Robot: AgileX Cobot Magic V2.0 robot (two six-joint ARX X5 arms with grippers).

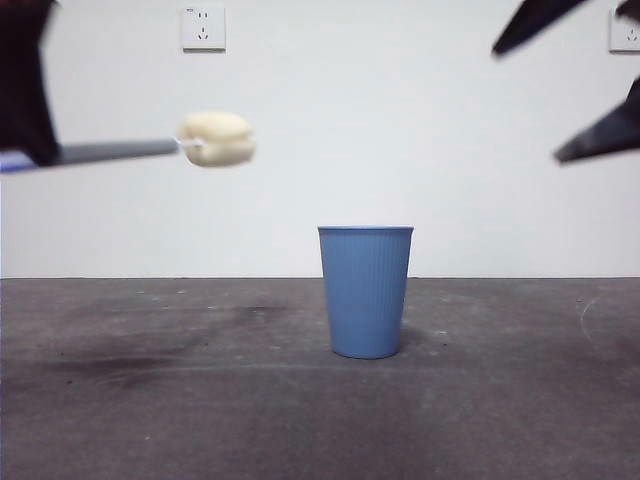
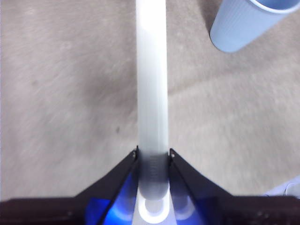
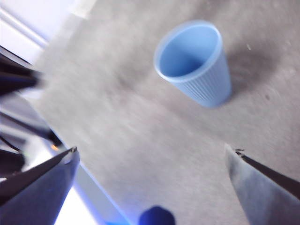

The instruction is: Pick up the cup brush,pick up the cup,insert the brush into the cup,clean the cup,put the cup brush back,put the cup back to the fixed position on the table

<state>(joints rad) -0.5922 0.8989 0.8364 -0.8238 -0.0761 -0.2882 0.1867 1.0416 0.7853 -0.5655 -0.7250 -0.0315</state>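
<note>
A plain blue inside (image 3: 190, 50) is visible deep down past the cup's rim, so I expect the blue ribbed cup (image 1: 366, 292) to be empty when I lift and tilt it.
The blue ribbed cup (image 1: 366, 291) stands upright on the dark grey table (image 1: 200, 420), near the middle. My left gripper (image 2: 153, 157) is shut on the cup brush's grey handle (image 2: 152, 93) and holds the brush level in the air at the upper left of the front view. Its cream sponge head (image 1: 217, 138) points toward the cup, high and to its left. My right gripper (image 1: 545, 100) is open and empty, high at the upper right, above and to the right of the cup. The cup also shows in the right wrist view (image 3: 197, 65) and the left wrist view (image 2: 243, 23).
A white wall with two power sockets (image 1: 203, 28) stands behind the table. A dark arm (image 3: 14, 79) shows at the side of the right wrist view.
</note>
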